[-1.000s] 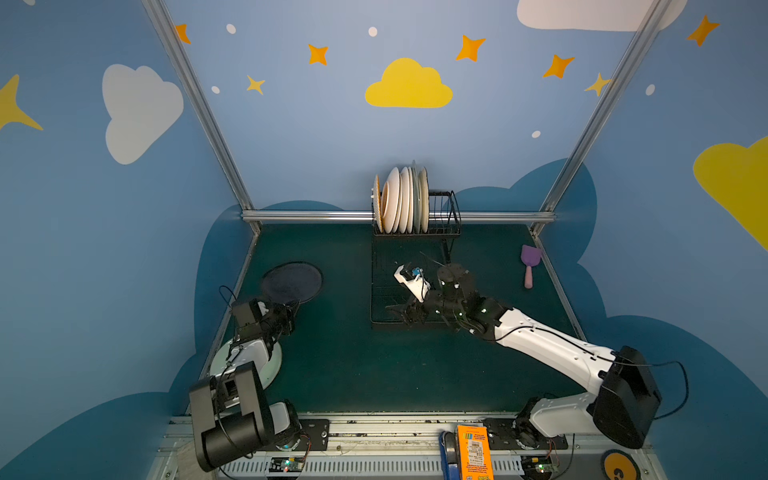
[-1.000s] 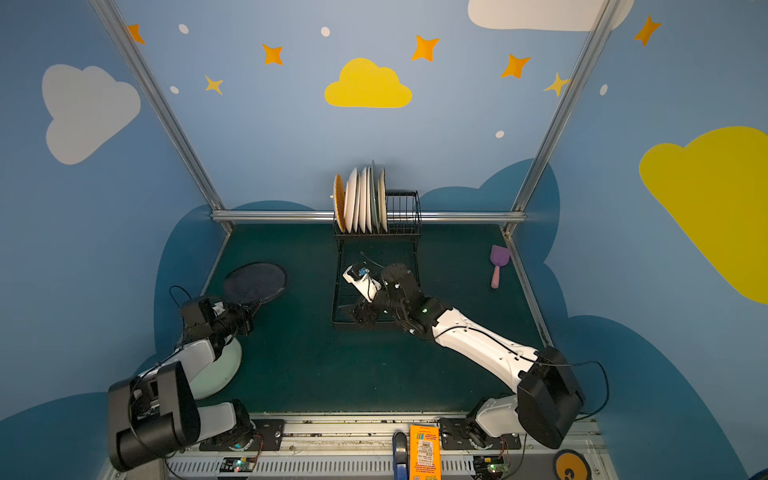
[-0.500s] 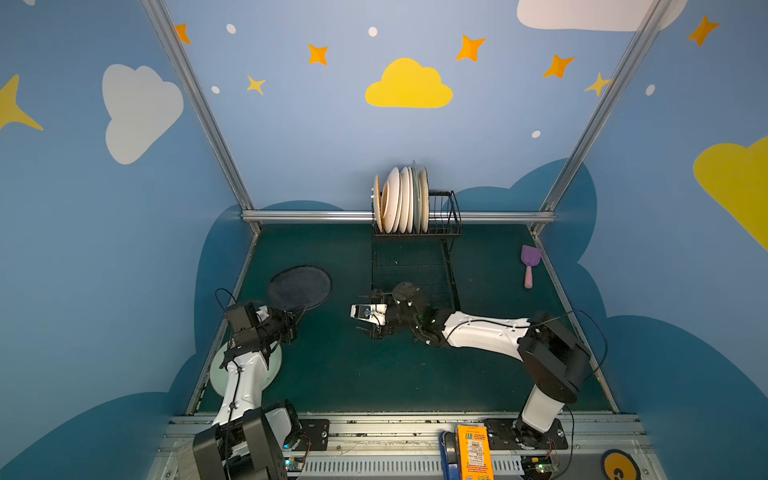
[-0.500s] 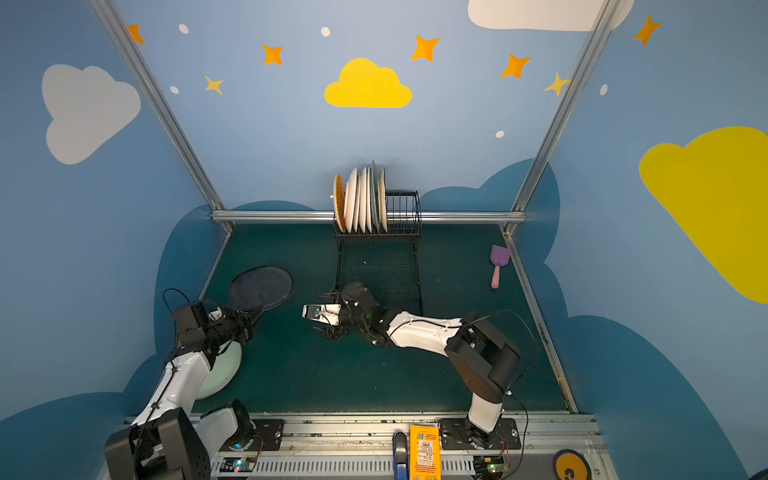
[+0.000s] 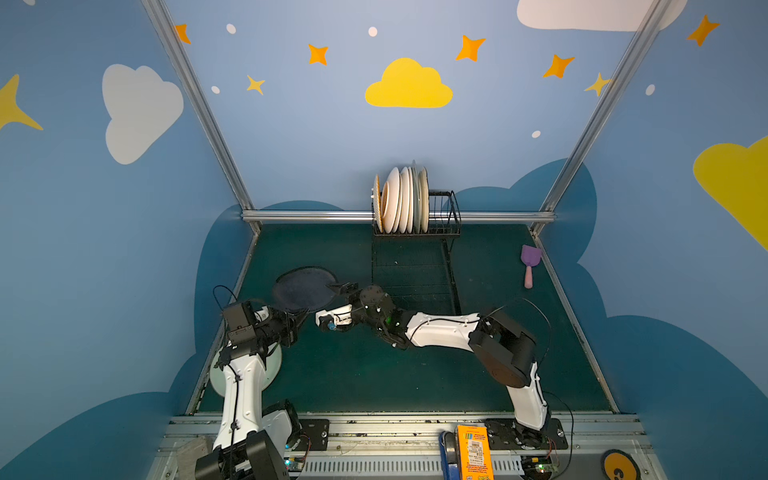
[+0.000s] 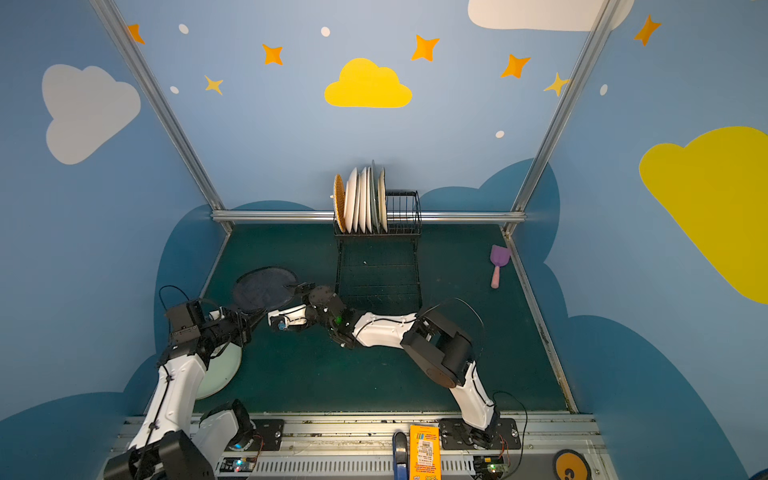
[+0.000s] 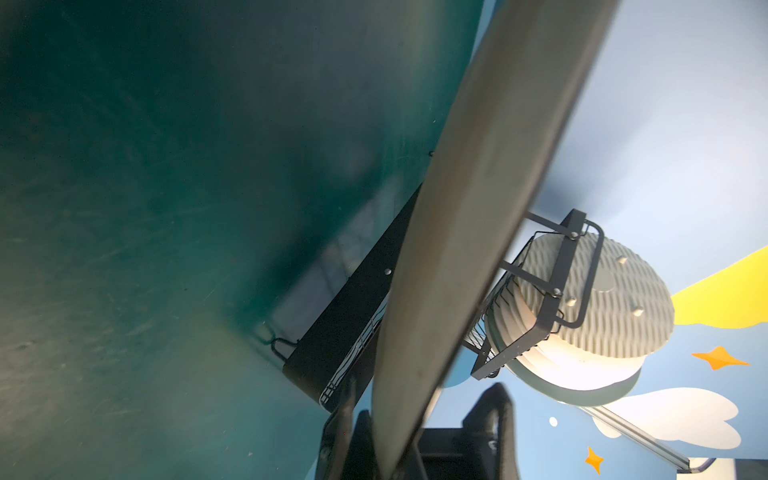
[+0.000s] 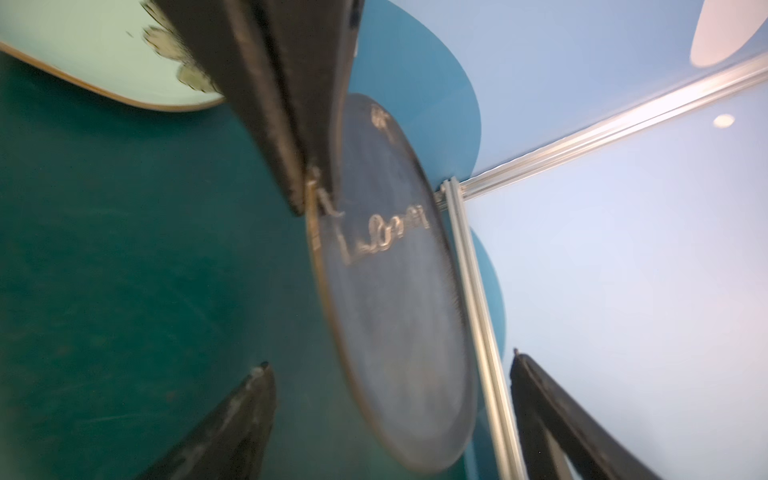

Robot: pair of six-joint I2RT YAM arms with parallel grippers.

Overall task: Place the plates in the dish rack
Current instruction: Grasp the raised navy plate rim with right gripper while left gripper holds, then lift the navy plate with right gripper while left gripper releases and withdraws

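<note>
Next, my right gripper takes the plate's free rim, because the rack's empty slots are on my right gripper's side while my left gripper holds the navy plate.
A navy plate hangs tilted above the green mat, its near rim clamped in my left gripper, which is shut on it. In the left wrist view the plate's edge runs out from between that gripper's fingers. My right gripper is open at the plate's right side; its fingers straddle the plate without touching. A mint plate lies flat under the left arm. Several plates stand in the dish rack at the back.
The rack's flat wire tray reaches forward to just behind the right wrist. A purple scoop lies by the right wall. An aluminium rail crosses the back behind the rack. An orange box sits on the front frame.
The right arm has swung left from the rack's tray to the navy plate, gripper open. The left arm has carried the plate slightly right.
</note>
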